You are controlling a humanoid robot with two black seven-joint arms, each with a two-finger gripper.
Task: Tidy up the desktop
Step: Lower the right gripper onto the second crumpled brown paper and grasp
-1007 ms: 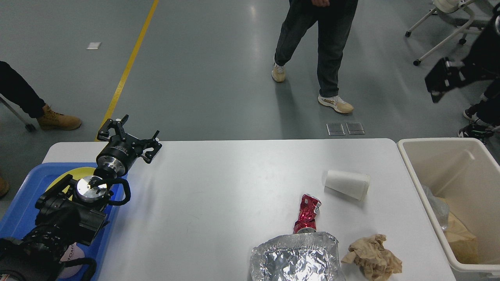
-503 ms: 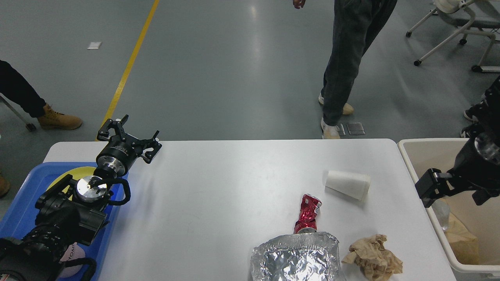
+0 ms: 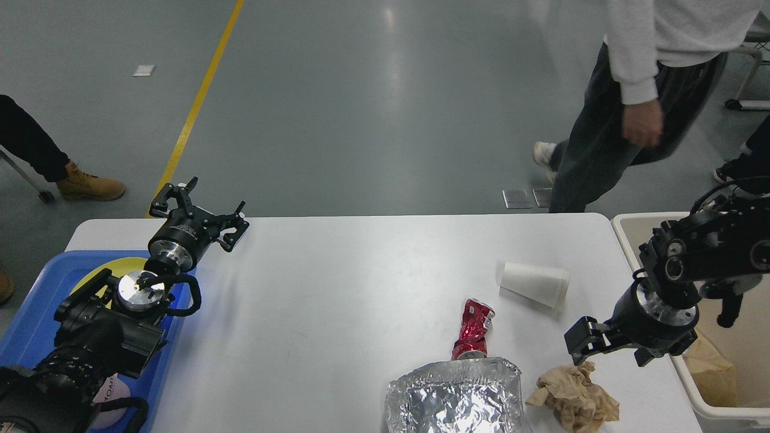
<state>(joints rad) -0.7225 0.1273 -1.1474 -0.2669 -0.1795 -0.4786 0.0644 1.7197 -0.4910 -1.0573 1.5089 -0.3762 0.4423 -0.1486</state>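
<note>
My gripper will lift the paper wad [image 3: 582,404], and the wad will stay crumpled instead of falling open into a sheet, because deep creases [image 3: 570,388] bunch the brown paper together.
The white desktop [image 3: 361,288] carries litter at its right front. A white paper cup [image 3: 534,284] lies on its side. A crushed red can [image 3: 474,329] lies below it, touching a crumpled sheet of foil [image 3: 457,397]. A wad of brown paper [image 3: 571,397] sits near the front edge. My right gripper [image 3: 613,352] hangs open just above the wad's far side, holding nothing. My left gripper [image 3: 201,210] is open and empty above the table's far left corner.
A beige bin [image 3: 656,225] with some waste inside stands off the table's right end, under my right arm. A blue tray [image 3: 36,325] with a yellow plate [image 3: 102,270] sits at the left. A person [image 3: 637,120] walks just beyond the far right corner.
My right arm has swung in from the right, across the bin, leftward and down to the brown paper wad. The person has walked to the right. My left arm has not moved.
</note>
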